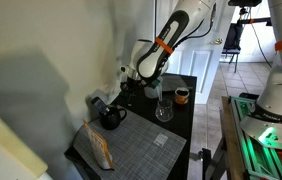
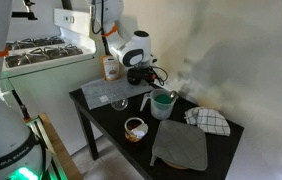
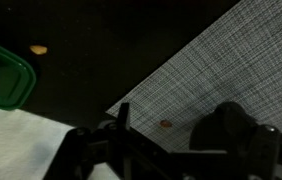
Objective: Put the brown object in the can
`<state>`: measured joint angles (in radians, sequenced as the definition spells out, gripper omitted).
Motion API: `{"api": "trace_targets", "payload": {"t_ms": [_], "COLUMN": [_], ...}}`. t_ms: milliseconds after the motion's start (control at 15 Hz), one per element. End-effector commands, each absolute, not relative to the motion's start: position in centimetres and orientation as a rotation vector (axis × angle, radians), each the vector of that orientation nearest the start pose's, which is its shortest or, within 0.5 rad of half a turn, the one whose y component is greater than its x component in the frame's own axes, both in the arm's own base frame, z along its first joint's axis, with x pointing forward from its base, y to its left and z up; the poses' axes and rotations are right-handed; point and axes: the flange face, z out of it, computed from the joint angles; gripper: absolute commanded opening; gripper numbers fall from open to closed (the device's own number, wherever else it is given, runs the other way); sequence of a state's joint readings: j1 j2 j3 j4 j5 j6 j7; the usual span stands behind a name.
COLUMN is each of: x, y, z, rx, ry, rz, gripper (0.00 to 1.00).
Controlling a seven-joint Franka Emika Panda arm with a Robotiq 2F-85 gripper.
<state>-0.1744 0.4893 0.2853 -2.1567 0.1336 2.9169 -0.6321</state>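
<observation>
The brown object sits between my open fingers, clear of the black mug, so I should keep lowering them until they reach the grey mat (image 3: 159, 106), then close them.
The can (image 1: 182, 96) is short, round and orange-brown with a dark top; it stands near the table's edge and also shows in an exterior view (image 2: 134, 128). In the wrist view a small brown object (image 3: 165, 124) lies on a grey woven mat (image 3: 231, 70), between my fingers. A second small brown speck (image 3: 39, 49) lies on the black table top. My gripper (image 3: 181, 138) is open and empty, hovering low over the mat's corner. In both exterior views it hangs above the table's back part (image 1: 133, 76) (image 2: 141, 72), well away from the can.
A clear glass (image 1: 164, 110), a black mug (image 1: 111, 118) and a pale white-green cup (image 2: 162, 103) stand on the black table (image 2: 101, 118). A checked cloth (image 2: 209, 121), a grey mat (image 2: 181, 146) and a snack bag (image 2: 110, 68) are also there. A green-edged thing (image 3: 3, 78) is beside my gripper.
</observation>
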Motion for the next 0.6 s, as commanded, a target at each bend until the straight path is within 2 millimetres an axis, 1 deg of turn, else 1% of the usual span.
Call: {"api": "trace_targets", "payload": {"t_ms": [0, 67, 133, 200, 267, 333, 400, 533], "x": [60.7, 61.0, 60.0, 60.3, 60.6, 60.7, 60.8, 61.7], "y": [4.3, 4.2, 4.5, 4.3, 4.1, 4.0, 4.1, 4.5], "z": [19.6, 19.7, 20.1, 20.1, 20.0, 19.9, 19.9, 19.4], "rx": [-2.858, -2.836, -2.875, -2.865, -2.860, -2.857, -2.855, -2.817], "ry": [-0.850, -0.864, -0.837, -0.842, -0.842, -0.842, -0.843, -0.863], "rz": [-0.486, -0.460, -0.485, -0.482, -0.481, -0.481, -0.481, -0.553], "gripper": [0.92, 0.96, 0.92, 0.93, 0.96, 0.96, 0.99, 1.00]}}
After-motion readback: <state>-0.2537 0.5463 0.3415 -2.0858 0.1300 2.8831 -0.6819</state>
